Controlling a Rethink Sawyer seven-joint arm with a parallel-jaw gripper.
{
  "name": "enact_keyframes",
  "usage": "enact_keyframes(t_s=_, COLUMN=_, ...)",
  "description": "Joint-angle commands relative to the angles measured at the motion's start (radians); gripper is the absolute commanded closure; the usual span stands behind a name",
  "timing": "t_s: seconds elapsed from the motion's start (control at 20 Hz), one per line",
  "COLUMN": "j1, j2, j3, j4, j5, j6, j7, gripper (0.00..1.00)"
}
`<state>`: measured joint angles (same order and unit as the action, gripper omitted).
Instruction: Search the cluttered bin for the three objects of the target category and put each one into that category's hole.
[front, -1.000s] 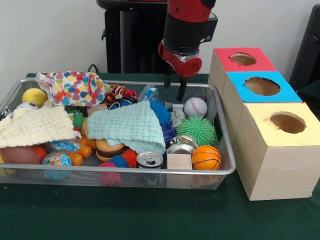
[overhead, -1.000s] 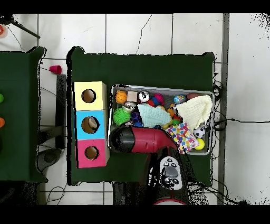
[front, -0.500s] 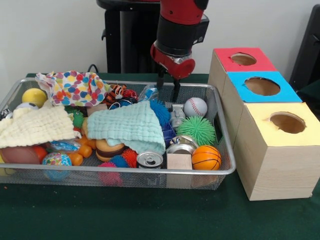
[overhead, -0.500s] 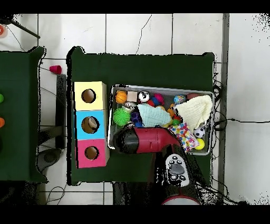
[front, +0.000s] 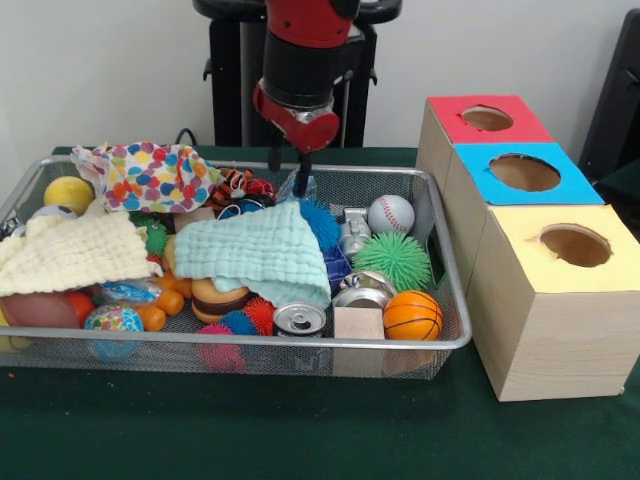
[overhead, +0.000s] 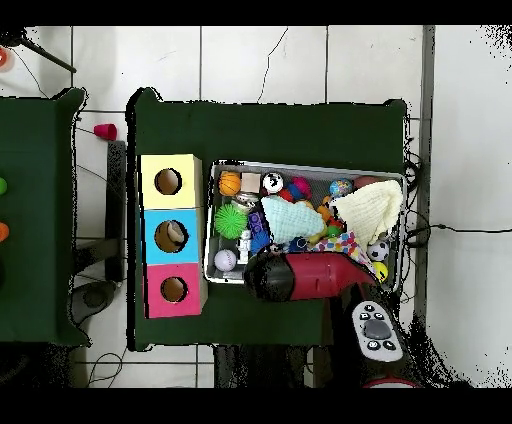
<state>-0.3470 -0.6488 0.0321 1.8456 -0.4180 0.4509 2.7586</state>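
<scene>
The see-through bottle (front: 297, 186) sticks out past the teal cloth's back edge (front: 280, 208), so the bottle will come free and the cloth will stay in place when the robot lifts.
The silver wire-mesh bin (front: 250, 345) holds a pile of toys and cloths; it also shows in the overhead view (overhead: 212, 230). My gripper (front: 288, 168) is open and empty, hanging over the bin's back rim. Just below its tips a see-through crinkly bottle (front: 298, 186) lies against the back wall, partly hidden behind the teal cloth. Another clear crinkly item (front: 128, 291) lies at the front left; I cannot tell if it is a bottle. The round hole in the blue-topped box (front: 525, 172) is to the right of the bin, and also shows in the overhead view (overhead: 172, 236).
A red-topped box (front: 487, 118) and a yellow-topped box (front: 575, 243) flank the blue one. A teal cloth (front: 258, 250), cream cloth (front: 65, 252) and dotted cloth (front: 150, 175) cover toys. Silver cans (front: 300, 318), a baseball (front: 390, 213), green spiky ball (front: 393, 258) and basketball (front: 412, 314) lie at the right.
In the front view the arm has swung left along the bin's back rim, from above the baseball end to above the clear bottle. The gripper stays open and empty.
</scene>
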Motion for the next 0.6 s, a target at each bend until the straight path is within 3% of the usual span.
enact_keyframes(t_s=0.05, j1=-0.041, j2=0.078, j3=0.081, j4=0.082, j5=-0.1, j6=-0.06, j7=-0.139, gripper=0.0)
enact_keyframes(t_s=0.6, j1=-0.021, j2=0.227, j3=0.069, j4=0.064, j5=-0.169, j6=-0.221, j7=-0.047, gripper=0.0)
